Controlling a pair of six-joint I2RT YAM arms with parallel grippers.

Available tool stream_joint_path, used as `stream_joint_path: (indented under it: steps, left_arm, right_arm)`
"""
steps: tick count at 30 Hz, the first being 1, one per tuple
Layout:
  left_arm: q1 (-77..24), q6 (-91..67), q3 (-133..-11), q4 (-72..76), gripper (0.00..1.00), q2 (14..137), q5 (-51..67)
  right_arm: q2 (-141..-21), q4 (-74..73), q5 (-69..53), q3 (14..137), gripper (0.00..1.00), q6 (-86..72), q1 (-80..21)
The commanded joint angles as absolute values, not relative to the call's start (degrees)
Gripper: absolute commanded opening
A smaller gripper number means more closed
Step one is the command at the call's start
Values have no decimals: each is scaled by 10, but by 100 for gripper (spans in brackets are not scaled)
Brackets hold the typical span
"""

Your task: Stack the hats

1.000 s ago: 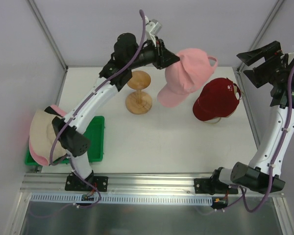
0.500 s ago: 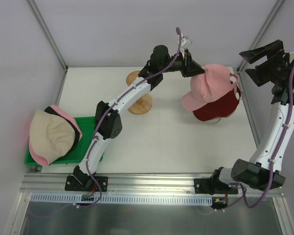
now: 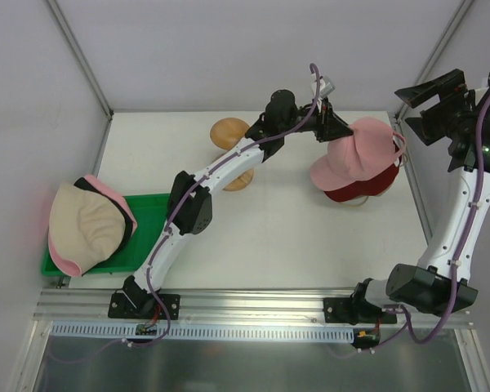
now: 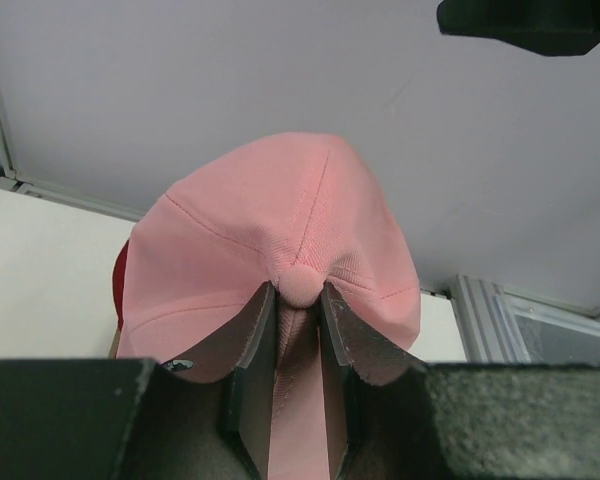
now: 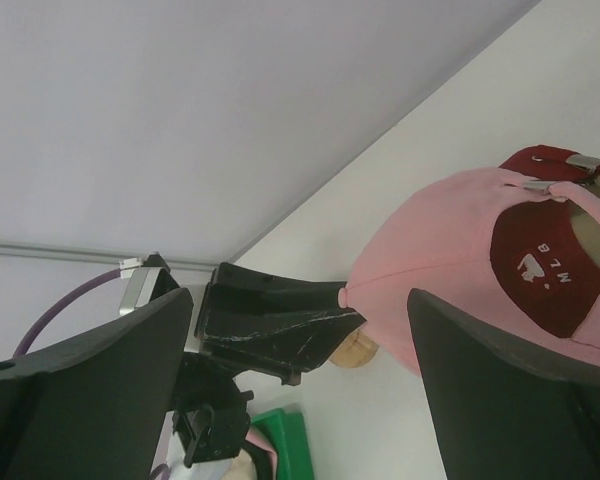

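I should keep pushing the pink cap's top over the red cap with my left gripper until it sits, and then let go, because the pink cap's strap lies next to the red cap's.
My left gripper is shut on the top button of a pink baseball cap, pinching the crown's fabric between its fingers. The pink cap lies over a red cap at the back right of the table. The red cap shows through the pink cap's back opening. Bucket hats, beige on top with pink and black edges showing, are piled at the left. My right gripper hangs open and empty, high and to the right of the caps.
A wooden mushroom-shaped stand stands bare at the back centre, under my left arm. A green tray at the left edge holds the bucket hats. The enclosure's metal frame post rises close behind the right gripper.
The left arm carried the pink cap rightward, from beside the wooden stand to over the red cap, and lowered it there. The right arm has hardly moved.
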State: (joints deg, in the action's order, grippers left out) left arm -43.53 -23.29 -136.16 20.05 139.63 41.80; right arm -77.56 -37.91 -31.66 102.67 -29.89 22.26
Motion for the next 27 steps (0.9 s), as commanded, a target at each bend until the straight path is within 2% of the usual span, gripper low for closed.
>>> stream_joint_path:
  steps: [1, 9, 14, 27]
  left_arm:
    - [-449, -199, -1387, 225, 0, 1397, 407]
    - [-465, -146, -1386, 174, 2, 1416, 327]
    - [-468, -133, -1386, 158, 11, 1425, 300]
    - [-481, -134, -1361, 163, 25, 1428, 304]
  right_arm:
    - [-775, -362, -302, 1020, 94, -288, 215]
    - [-791, -387, -254, 1017, 94, -248, 205]
    - [-808, -397, -223, 1013, 94, -234, 203]
    - [-859, -436, -90, 996, 91, -188, 202]
